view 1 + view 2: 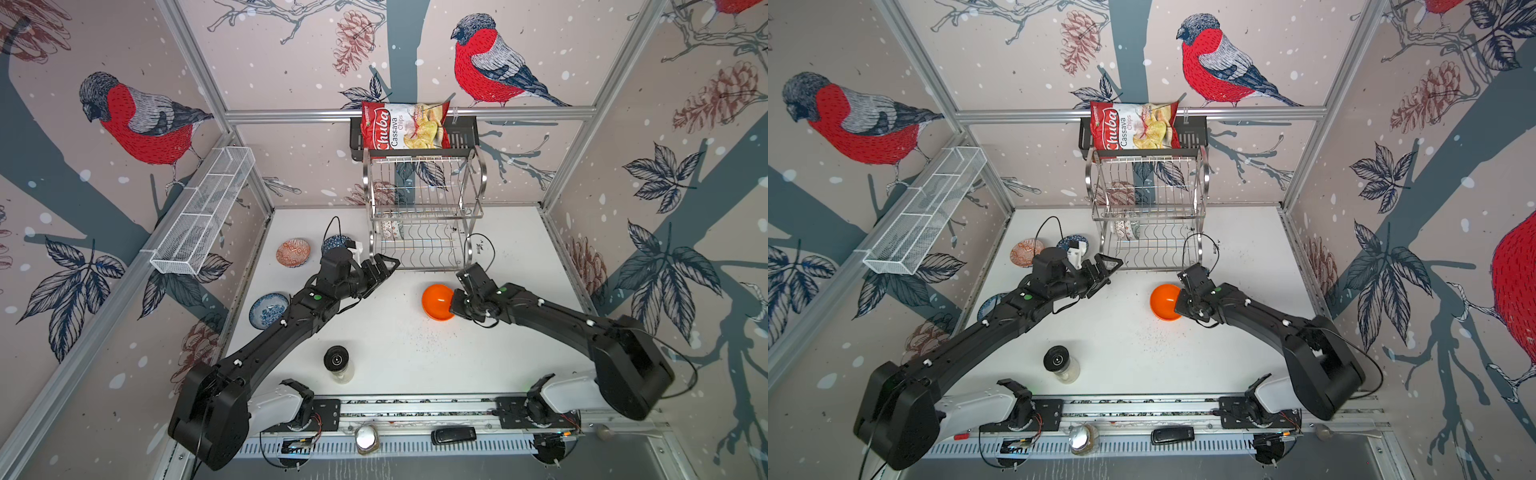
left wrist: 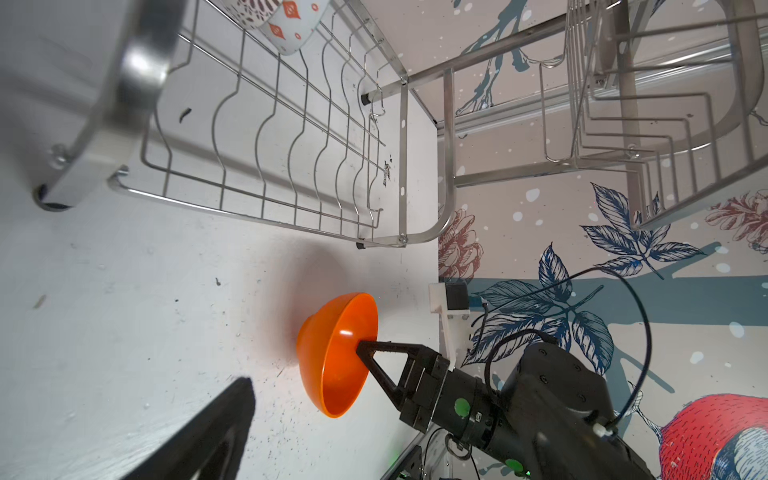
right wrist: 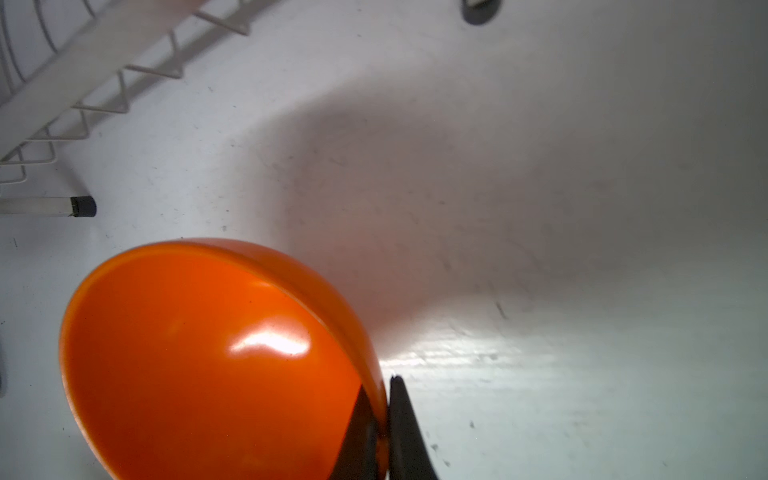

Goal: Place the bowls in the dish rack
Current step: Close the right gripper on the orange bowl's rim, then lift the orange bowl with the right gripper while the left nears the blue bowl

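Open space before the dish rack (image 1: 404, 295) lies beside the orange bowl (image 1: 436, 301), so the robot's right gripper should keep lowering the bowl there and let go once the bowl's base rests.
My right gripper (image 1: 454, 302) is shut on the rim of the plain orange bowl (image 1: 435, 301), one finger inside and one outside. The bowl (image 2: 336, 357) is upright just in front of the dish rack (image 1: 424, 212). In the right wrist view the gripper (image 3: 384, 415) pinches the bowl (image 3: 208, 353) wall. Patterned bowls (image 2: 291, 25) stand on edge in the rack's lower tier. My left gripper (image 1: 384, 266) hangs open and empty at the rack's front left corner. On the table at the left sit a red-orange bowl (image 1: 293, 252), a blue triangle bowl (image 1: 334, 243) partly behind my left wrist, and a blue-white floral bowl (image 1: 269, 311).
A black-lidded jar (image 1: 337, 361) stands near the table's front. A long white mesh tray (image 1: 203, 212) hangs on the left wall. A black basket (image 1: 461, 133) holding a chips bag (image 1: 405, 124) is mounted above the rack.
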`<state>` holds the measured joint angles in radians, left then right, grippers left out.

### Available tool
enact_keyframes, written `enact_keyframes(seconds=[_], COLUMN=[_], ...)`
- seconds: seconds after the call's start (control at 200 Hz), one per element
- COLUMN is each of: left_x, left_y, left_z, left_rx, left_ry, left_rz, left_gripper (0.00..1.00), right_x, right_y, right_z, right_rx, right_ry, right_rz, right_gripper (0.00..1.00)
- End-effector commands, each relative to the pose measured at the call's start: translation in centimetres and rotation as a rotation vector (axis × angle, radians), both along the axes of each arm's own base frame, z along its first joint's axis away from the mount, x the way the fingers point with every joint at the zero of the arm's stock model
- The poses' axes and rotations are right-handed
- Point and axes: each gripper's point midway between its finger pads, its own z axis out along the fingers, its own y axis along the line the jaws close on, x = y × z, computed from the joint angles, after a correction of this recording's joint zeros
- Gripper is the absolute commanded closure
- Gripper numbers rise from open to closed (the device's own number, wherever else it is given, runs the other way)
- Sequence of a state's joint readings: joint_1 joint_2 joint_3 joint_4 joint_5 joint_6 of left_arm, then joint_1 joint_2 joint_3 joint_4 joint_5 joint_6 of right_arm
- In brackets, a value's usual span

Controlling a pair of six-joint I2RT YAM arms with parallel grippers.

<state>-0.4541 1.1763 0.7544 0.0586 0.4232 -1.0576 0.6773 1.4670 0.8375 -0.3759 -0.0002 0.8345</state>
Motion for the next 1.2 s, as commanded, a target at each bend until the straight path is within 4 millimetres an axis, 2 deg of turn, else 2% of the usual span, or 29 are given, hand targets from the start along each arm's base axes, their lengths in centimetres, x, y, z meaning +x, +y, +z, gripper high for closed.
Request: enact_keyframes(seconds=[0.0, 0.185, 0.5, 0.73, 0.945, 1.066, 1.191], left_x=[-0.1, 0.0, -0.1, -1.2, -2.0, -2.2, -2.3], left_y=[0.9, 2.3, 4.4, 4.6, 4.6, 5.0, 5.5], left_z=[-0.2, -0.8, -2.0, -4.4, -4.8, -4.8, -5.0], left_rx=[-0.015, -0.032, -0.046, -0.065, -0.084, -0.089, -0.198], left_ry=[0.005, 0.017, 0.023, 0.066, 0.098, 0.108, 0.152], left_rz=[0.011, 0.043, 0.065, 0.046, 0.04, 0.054, 0.102], left_gripper=[0.03, 0.03, 0.03, 0.03, 0.03, 0.03, 0.03], right_x=[1.5, 2.4, 2.0, 3.4, 4.2, 4.4, 4.0], right_y=[2.4, 5.5, 6.9, 7.9, 8.3, 9.8, 12.1], right_z=[0.1, -0.8, -2.7, 0.0, 3.3, 4.8, 4.9], right_rx=[-0.04, -0.086, -0.133, -0.184, -0.198, -0.191, -0.165], right_ry=[-0.026, -0.006, 0.022, -0.061, -0.123, -0.16, -0.172], right_rz=[0.074, 0.156, 0.196, 0.216, 0.204, 0.227, 0.278], right_gripper=[0.98, 0.97, 0.92, 0.74, 0.6, 0.55, 0.52])
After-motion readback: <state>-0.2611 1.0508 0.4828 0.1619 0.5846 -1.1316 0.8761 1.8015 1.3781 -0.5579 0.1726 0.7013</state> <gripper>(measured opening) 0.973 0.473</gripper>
